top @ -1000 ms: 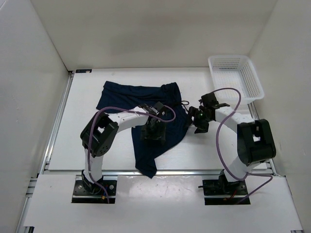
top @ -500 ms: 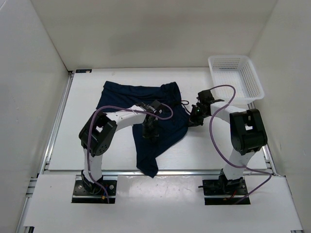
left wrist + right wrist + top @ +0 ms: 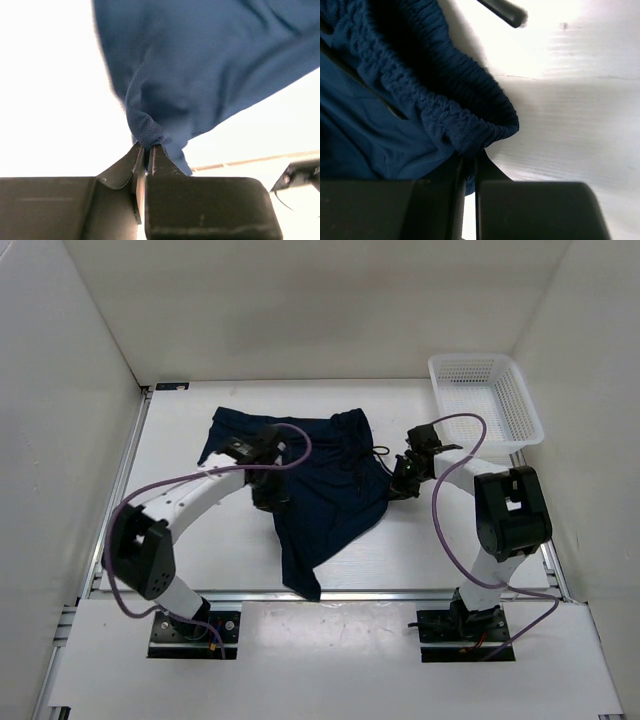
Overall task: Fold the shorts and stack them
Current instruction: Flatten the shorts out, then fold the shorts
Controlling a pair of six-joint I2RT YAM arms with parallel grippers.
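Observation:
My left gripper should spread the narrow, slanted trailing leg (image 3: 297, 552) wide and take its front corner (image 3: 308, 592) before folding, because it is now pinching the shorts' side above that leg.
The dark navy shorts (image 3: 325, 495) lie spread across the middle of the table, one leg trailing to the front edge. My left gripper (image 3: 268, 492) is shut on a pinch of the shorts (image 3: 200, 75) fabric at their left side; the cloth bunches up right at my left gripper (image 3: 148, 148). My right gripper (image 3: 399, 483) is shut on the gathered elastic waistband (image 3: 465, 120) at the shorts' right edge, which folds into my right gripper (image 3: 469, 161). A thin dark drawstring (image 3: 379, 453) pokes out beside the waistband.
A white mesh basket (image 3: 485, 398) stands at the back right corner. White walls enclose the table on three sides. A metal rail (image 3: 120, 490) runs along the left edge and another along the front.
Both grippers have closed on the shorts. The left arm has swung left and back, dragging the fabric's left side with it. The right gripper moved slightly in onto the waistband.

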